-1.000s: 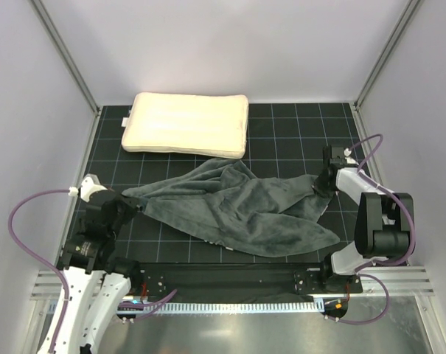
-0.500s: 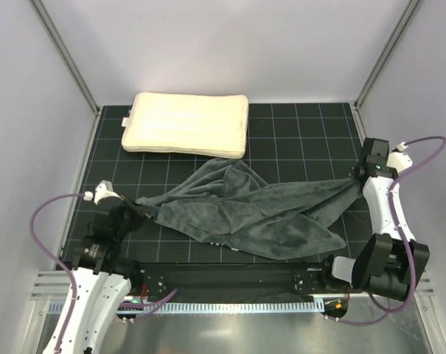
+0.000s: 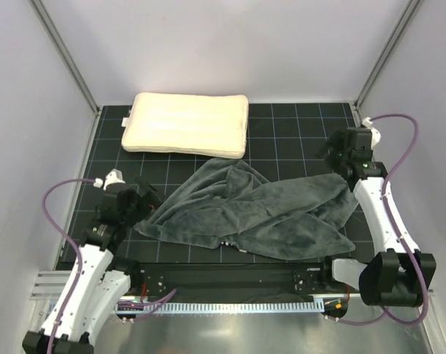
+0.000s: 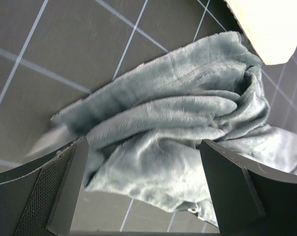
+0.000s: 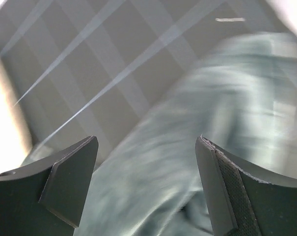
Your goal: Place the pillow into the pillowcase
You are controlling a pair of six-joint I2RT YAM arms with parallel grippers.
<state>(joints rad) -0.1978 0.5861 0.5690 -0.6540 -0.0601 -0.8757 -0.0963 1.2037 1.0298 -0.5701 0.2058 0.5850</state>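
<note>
The pillowcase's back corner is uncovered in front of the pillow, so the robot's left gripper should keep going, open, toward that corner until its fingers are on both sides of the cloth.
The cream pillow lies flat at the back left of the black gridded mat; its corner shows in the left wrist view. The dark grey pillowcase lies crumpled on the mat in front of it, grey side up. My left gripper stands open at the cloth's left end, and folds of the pillowcase lie below its spread fingers, not pinched. My right gripper hangs open just above the cloth's right end. The blurred pillowcase passes under its open gripper.
Pale walls with metal corner posts close in the mat on the left, back and right. The arms' base rail runs along the near edge. Purple cables loop off both wrists.
Both grippers have opened and let go of the pillowcase, which has dropped from stretched into a looser heap. The right gripper has drawn back toward the far right; the left has moved slightly right, toward the middle.
</note>
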